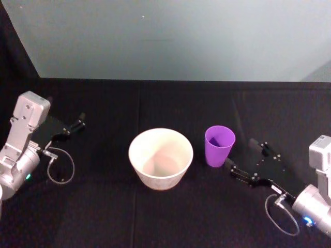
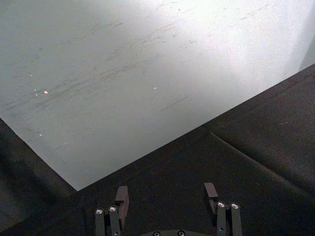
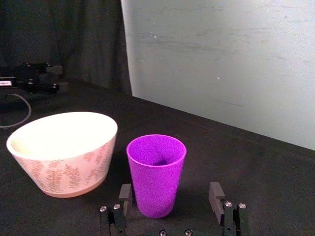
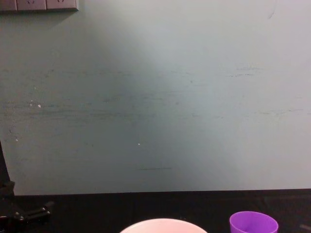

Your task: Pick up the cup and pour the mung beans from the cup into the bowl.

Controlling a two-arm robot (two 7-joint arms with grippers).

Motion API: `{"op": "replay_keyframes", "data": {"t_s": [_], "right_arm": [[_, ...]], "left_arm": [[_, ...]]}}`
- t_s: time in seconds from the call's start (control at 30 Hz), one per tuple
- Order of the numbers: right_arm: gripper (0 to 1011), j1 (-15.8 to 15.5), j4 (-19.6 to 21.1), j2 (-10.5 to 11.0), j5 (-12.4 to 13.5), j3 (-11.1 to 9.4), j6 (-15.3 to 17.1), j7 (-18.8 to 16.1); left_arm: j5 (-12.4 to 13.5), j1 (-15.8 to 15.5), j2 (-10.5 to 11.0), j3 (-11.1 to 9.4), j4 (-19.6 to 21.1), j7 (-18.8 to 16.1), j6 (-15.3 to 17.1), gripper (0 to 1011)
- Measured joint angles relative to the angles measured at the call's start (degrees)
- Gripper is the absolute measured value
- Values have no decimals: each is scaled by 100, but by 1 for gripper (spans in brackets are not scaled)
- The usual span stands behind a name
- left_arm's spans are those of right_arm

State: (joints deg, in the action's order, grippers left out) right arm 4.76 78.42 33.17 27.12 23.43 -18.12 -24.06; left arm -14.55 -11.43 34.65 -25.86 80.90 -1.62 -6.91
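Observation:
A dark patch (image 3: 161, 162) can be seen deep inside the purple cup (image 3: 156, 183), so the mung beans should be low down and pour out when I tilt the cup steeply.
The purple cup (image 1: 219, 145) stands upright on the black table, just right of the bowl (image 1: 161, 157). In the right wrist view the cup (image 3: 156, 173) rises just ahead of my right gripper (image 3: 170, 195), whose fingers are spread wider than the cup and do not touch it. The bowl (image 3: 64, 150) is pale, with a leaf pattern on its side. The mung beans are hidden from view; the cup's inside looks dark. My right gripper (image 1: 242, 155) is open and reaches in from the right. My left gripper (image 1: 72, 126) rests open at the far left, fingers (image 2: 121, 196) over bare cloth.
A pale grey-green wall (image 1: 170, 36) closes off the back of the table. Cable loops hang by the left wrist (image 1: 61, 165) and the right wrist (image 1: 282, 212). The cup rim (image 4: 253, 223) and bowl rim (image 4: 163, 224) peek up in the chest view.

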Motion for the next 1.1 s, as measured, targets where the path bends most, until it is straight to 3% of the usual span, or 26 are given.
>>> {"op": "replay_keyframes", "data": {"t_s": [0.67, 1.1], "right_arm": [[1004, 404, -468, -530, -236, 19, -26, -329], [1004, 784, -826, -860, -597, 34, 92, -336]], "left_arm": [[0, 0, 0, 0, 0, 0, 0, 1000], [0, 0, 0, 0, 0, 0, 0, 1000]]}}
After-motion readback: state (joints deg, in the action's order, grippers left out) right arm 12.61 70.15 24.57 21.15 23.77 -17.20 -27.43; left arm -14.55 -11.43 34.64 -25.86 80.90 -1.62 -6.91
